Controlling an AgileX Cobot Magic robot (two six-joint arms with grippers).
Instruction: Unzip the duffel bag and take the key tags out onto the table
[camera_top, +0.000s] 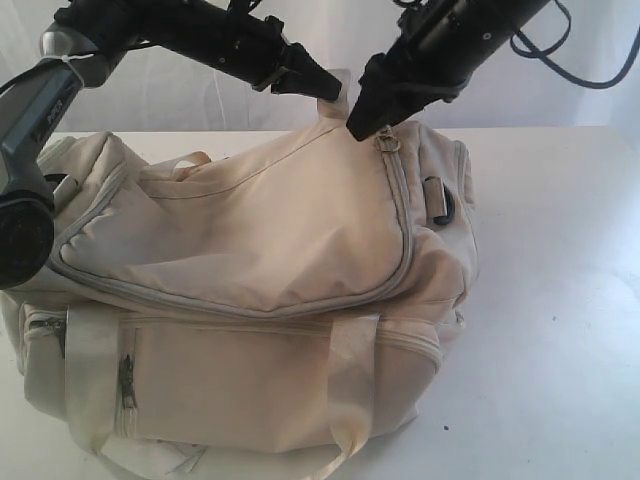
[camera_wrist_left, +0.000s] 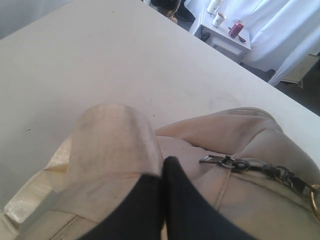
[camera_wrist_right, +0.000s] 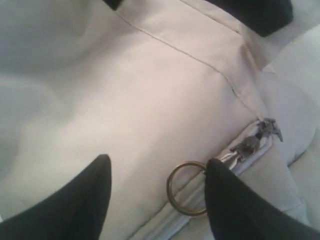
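The grey zipper curves around the bag's corner (camera_top: 403, 272), so I expect the slider (camera_top: 386, 137) to go along that curve and leave a gap behind when the robot pulls the ring.
The cream duffel bag (camera_top: 260, 260) lies on the white table (camera_top: 550, 320) with its grey top zipper (camera_top: 405, 225) closed. My left gripper (camera_top: 335, 92) is shut on a pale fabric tab (camera_wrist_left: 112, 145) at the bag's top end, lifting it a little; its black fingers (camera_wrist_left: 177, 200) press together. My right gripper (camera_wrist_right: 157, 164) is open just above the bag, with the brass pull ring (camera_wrist_right: 187, 188) touching one fingertip (camera_wrist_right: 220, 180) and not clamped. The ring (camera_top: 388, 143) hangs from the zipper slider (camera_wrist_right: 248, 145). The key tags are hidden.
A black D-ring (camera_top: 444, 207) sits on the bag's right end, and a front pocket zipper (camera_top: 127, 383) at the lower left. Beyond the table edge (camera_wrist_left: 210, 47) stands a small side table (camera_wrist_left: 225, 35) with cups and a can. White curtains hang behind.
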